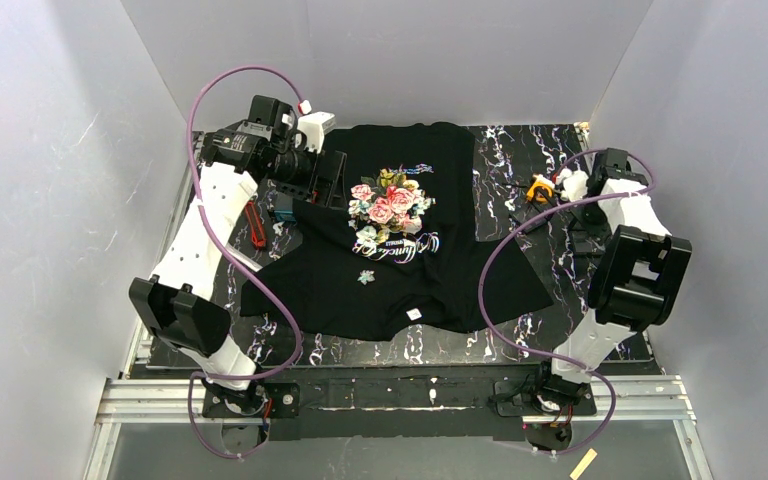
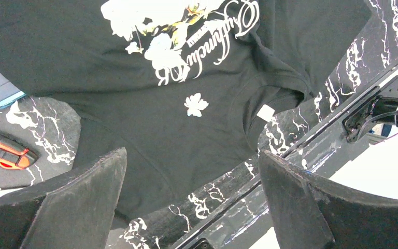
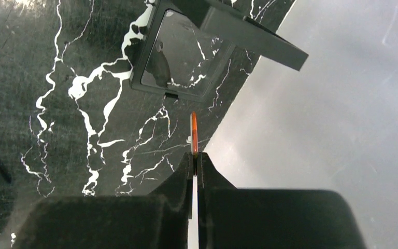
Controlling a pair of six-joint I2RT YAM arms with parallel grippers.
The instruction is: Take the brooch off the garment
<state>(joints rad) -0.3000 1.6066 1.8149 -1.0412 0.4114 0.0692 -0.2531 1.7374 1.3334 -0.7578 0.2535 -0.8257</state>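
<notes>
I can see that the black square frame is empty just beyond the orange piece (image 3: 194, 130), so my right gripper should keep going over the frame (image 3: 179, 59) and let go of the orange piece inside it.
The garment (image 1: 430, 215), a black T-shirt with a print of roses and lettering, lies flat with its neck label (image 1: 414, 314) toward the near edge. A separate small pale printed flower (image 1: 365, 276) sits on the chest between the lettering and the neck label, and it shows in the left wrist view as the small flower (image 2: 196, 105) on the shirt (image 2: 150, 150). My left gripper (image 1: 326, 176) hangs open above the shirt's far left side, its jaws (image 2: 190, 154) wide apart with nothing between them. My right gripper (image 1: 544, 190) is off the shirt at the far right, shut (image 3: 196, 155) on a thin orange piece (image 3: 193, 134).
A red utility knife (image 1: 255, 225) and a blue item (image 1: 285, 212) lie on the marble table (image 1: 520, 160) left of the shirt. A black square frame (image 3: 186, 52) sits just beyond the right fingertips, near the table's right edge. Grey walls enclose the table.
</notes>
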